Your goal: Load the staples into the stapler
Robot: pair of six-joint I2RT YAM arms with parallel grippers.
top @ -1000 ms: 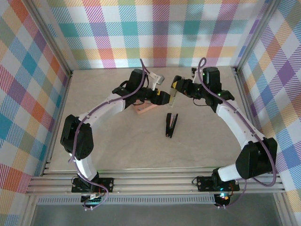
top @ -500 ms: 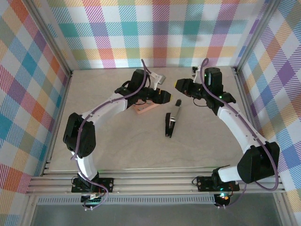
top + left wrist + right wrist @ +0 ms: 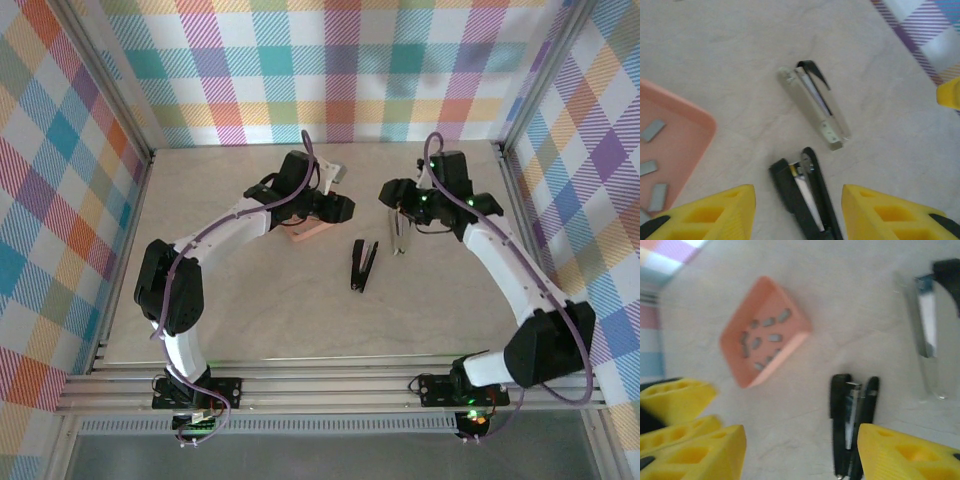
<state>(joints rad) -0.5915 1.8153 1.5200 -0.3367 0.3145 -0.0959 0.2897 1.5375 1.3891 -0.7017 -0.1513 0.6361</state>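
I should pick up the stapler with my right gripper and pass it over, because the grey stapler [image 3: 400, 236] is close to my right gripper and away from my left gripper by the tray.
A black stapler [image 3: 362, 265] lies opened on the table, its metal channel showing [image 3: 807, 192]. A grey stapler [image 3: 400, 238] lies to its right, also on the table [image 3: 815, 107]. Several grey staples [image 3: 769, 337] lie in the salmon tray [image 3: 308, 231]. My left gripper [image 3: 796, 197] hovers open and holds nothing, above the black stapler and beside the tray. Open and just as empty, my right gripper [image 3: 800, 455] hangs over the table, with the black stapler [image 3: 852, 425] near its right finger. In the top view the left gripper [image 3: 340, 208] and right gripper [image 3: 393, 200] face each other.
The tray's rim [image 3: 700, 145] lies left of the black stapler. My right gripper's yellow finger [image 3: 949, 92] shows at the right edge of the left wrist view. Plaid walls [image 3: 320, 60] and metal rails enclose the table, with bare surface toward the near side.
My right gripper opened and let go of the grey stapler, which now lies on the table right of the black one. The right gripper shifted right. The left gripper narrowed a little.
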